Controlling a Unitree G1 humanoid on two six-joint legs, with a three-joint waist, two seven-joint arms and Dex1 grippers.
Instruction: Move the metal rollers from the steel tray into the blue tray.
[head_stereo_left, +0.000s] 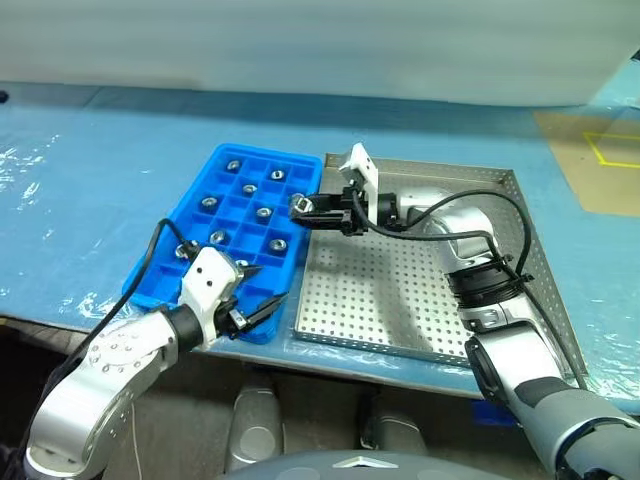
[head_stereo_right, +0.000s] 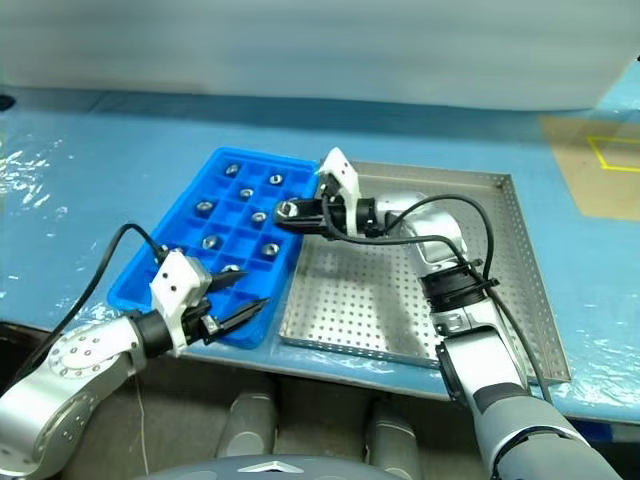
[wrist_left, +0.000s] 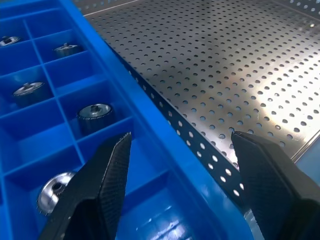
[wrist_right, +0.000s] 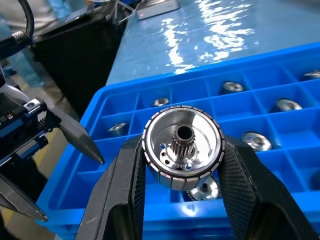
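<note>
My right gripper should keep carrying the metal roller to the blue tray's near corner by the steel tray and let go of it, as that compartment is empty.
The blue tray lies to the left of the steel tray, and several metal rollers sit in its compartments. My right gripper reaches in from the right and is shut on one metal roller, a toothed silvery ring with a hollow hub. It holds this roller above the blue tray's right edge. My left gripper stands open and empty at the near right corner of the blue tray. In the left wrist view its fingers straddle the tray's wall, with the steel tray just beyond.
Both trays rest on a table under a light blue sheet, close to its front edge. The perforated floor of the steel tray looks bare. A brown surface with yellow tape lies at the far right. A black cable loops off my left wrist.
</note>
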